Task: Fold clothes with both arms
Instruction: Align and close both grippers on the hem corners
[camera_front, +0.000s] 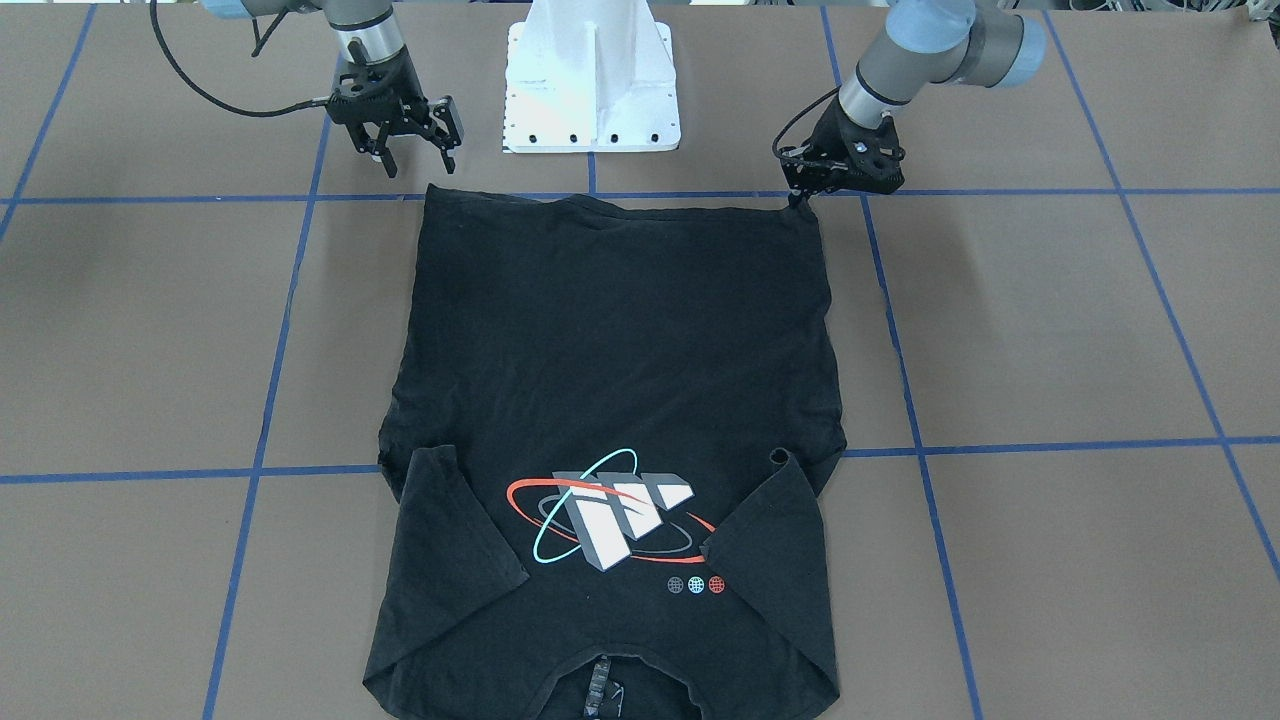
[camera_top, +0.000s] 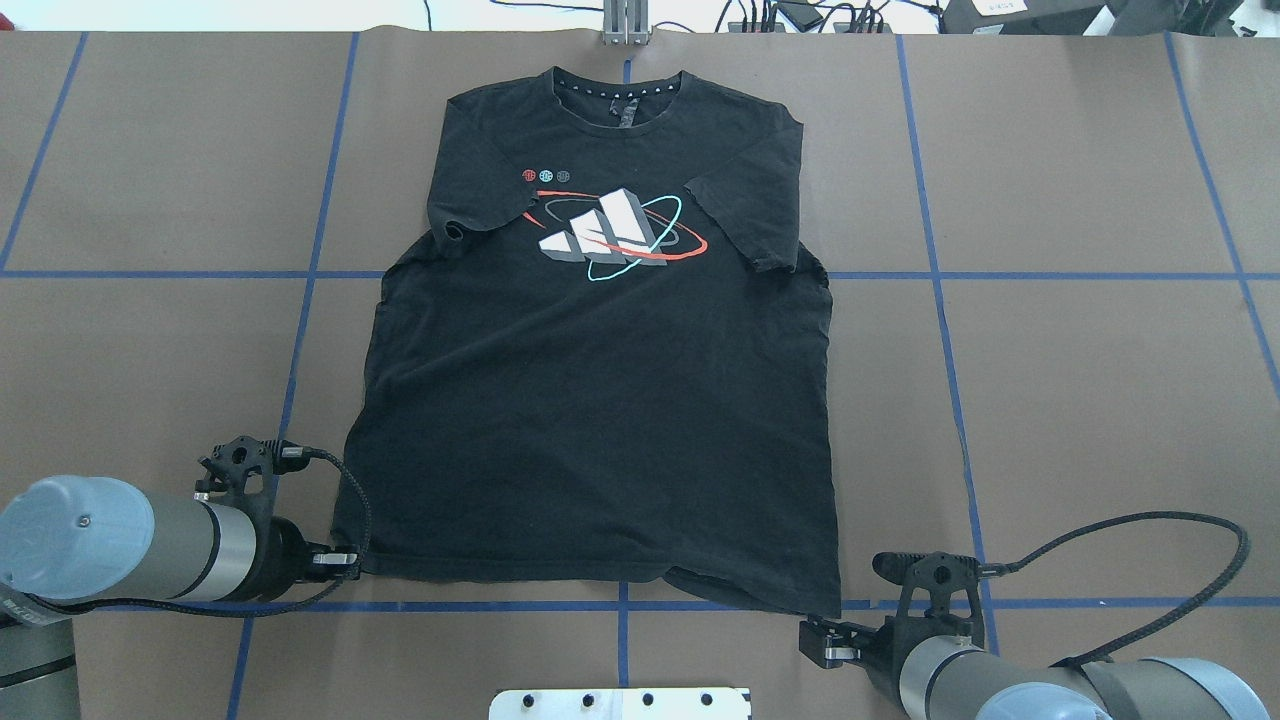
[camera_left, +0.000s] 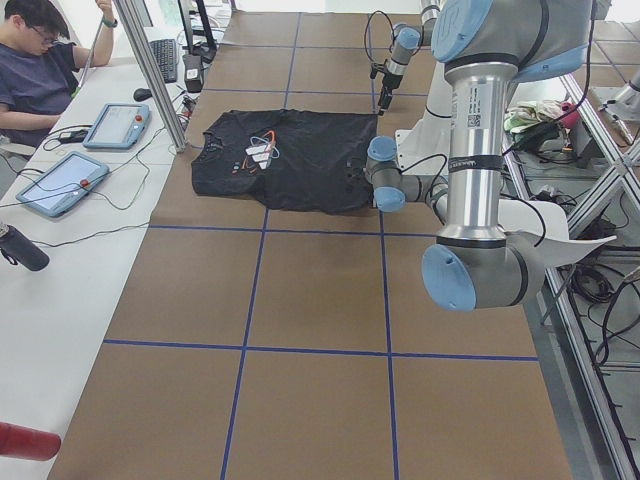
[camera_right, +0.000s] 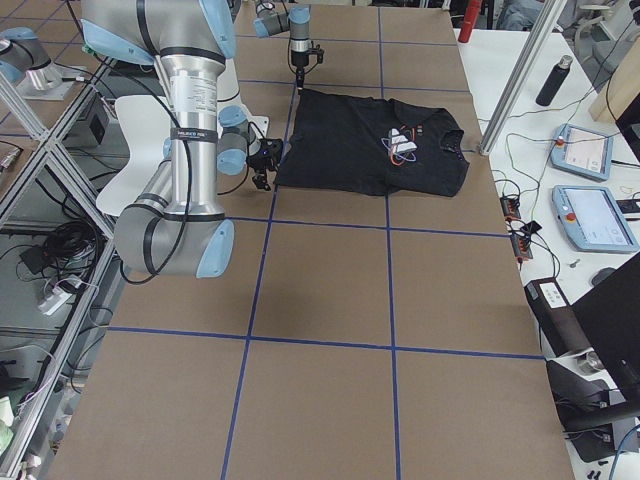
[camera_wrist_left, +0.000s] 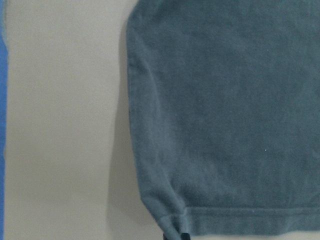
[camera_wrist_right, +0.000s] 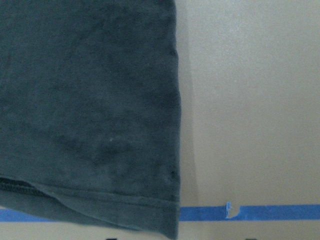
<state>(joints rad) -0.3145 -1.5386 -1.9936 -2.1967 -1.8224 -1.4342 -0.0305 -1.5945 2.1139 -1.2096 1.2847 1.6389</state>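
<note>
The black T-shirt (camera_front: 614, 342) will slide along in one piece, sleeves still tucked in, when I pull its hem, because the folded sleeves (camera_front: 446, 546) lie flat over its chest.
The black T-shirt (camera_front: 610, 350) lies flat, print side up, on the brown table, both sleeves folded in over the chest. Its collar (camera_top: 625, 85) points away from the robot and its hem runs along the near tape line. My left gripper (camera_front: 798, 200) (camera_top: 345, 565) is down at the hem's left corner, shut on the fabric. In the left wrist view the puckered shirt corner (camera_wrist_left: 170, 222) meets a dark fingertip (camera_wrist_left: 183, 235) at the bottom edge. My right gripper (camera_front: 418, 162) (camera_top: 815, 642) is open just off the hem's right corner (camera_wrist_right: 170, 220), apart from the cloth.
The white pedestal base (camera_front: 590, 90) stands between the arms, just behind the hem. Blue tape lines (camera_top: 940, 300) grid the brown table. A person (camera_left: 40, 70) sits at a side table with tablets (camera_right: 590, 150) and a bottle (camera_right: 555, 80) beyond the collar end.
</note>
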